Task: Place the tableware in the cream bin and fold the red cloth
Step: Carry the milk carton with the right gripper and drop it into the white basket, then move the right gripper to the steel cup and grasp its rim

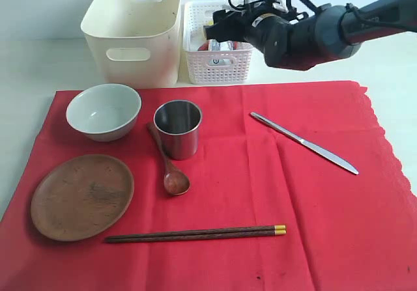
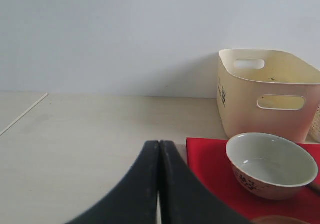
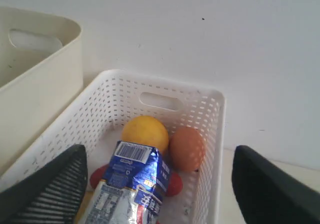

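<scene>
I expect the spoon (image 1: pixel 176 182) to stay on the red cloth when I lift the steel cup, because the wooden spoon's handle (image 1: pixel 160 146) runs beside the cup's base.
The red cloth (image 1: pixel 260 193) lies flat on the table. On it are a pale bowl (image 1: pixel 104 110), a steel cup (image 1: pixel 178 128), a wooden spoon (image 1: pixel 171 167), a wooden plate (image 1: pixel 81 196), chopsticks (image 1: pixel 195 234) and a table knife (image 1: pixel 303 142). The cream bin (image 1: pixel 133 30) stands behind the cloth. My right gripper (image 1: pixel 220 25) hangs open over the white basket, its fingers either side of a milk carton (image 3: pixel 132 184) without touching it. My left gripper (image 2: pixel 159 145) is shut on nothing, high beside the cloth's corner (image 2: pixel 210 159), short of the bowl (image 2: pixel 272 164).
The white lattice basket (image 1: pixel 218 66) stands right of the cream bin and holds a lemon (image 3: pixel 145 134), an egg (image 3: pixel 186 149), the carton and something red. The right arm (image 1: pixel 339 27) reaches in from the right, above the cloth's back edge. A wall rises behind the table.
</scene>
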Available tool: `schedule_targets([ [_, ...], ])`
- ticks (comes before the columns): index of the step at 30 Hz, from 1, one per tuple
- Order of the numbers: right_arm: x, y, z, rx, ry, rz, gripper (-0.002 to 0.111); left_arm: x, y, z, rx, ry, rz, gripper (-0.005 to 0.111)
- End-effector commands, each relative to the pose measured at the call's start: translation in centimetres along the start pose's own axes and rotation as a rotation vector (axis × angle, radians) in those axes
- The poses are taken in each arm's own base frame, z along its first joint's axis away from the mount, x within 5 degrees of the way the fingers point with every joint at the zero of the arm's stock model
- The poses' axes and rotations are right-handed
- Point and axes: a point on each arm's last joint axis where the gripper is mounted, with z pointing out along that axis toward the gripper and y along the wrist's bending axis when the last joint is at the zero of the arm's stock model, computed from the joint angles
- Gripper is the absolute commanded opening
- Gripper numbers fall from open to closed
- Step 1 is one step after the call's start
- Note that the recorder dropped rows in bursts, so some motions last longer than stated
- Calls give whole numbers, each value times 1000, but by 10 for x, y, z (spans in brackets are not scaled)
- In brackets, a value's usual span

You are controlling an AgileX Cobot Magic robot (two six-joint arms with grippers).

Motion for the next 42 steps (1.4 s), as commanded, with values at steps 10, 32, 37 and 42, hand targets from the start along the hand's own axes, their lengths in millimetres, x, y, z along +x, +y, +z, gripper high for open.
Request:
schedule_targets([
  [10,-82,8,-67,-241,202,-160,26,-1,0,0,-2,-7,-5,0],
  [32,-65,-16,-126,-295,702,-263,0,-1,0,0,-2,-7,-5,0],
  [37,-41,-15,-123,-289,793,-220,0,-1,0,0,-2,-7,-5,0],
  [42,-22,-12,-121,-305,861,-193,0,-1,0,0,-2,-7,-5,0],
])
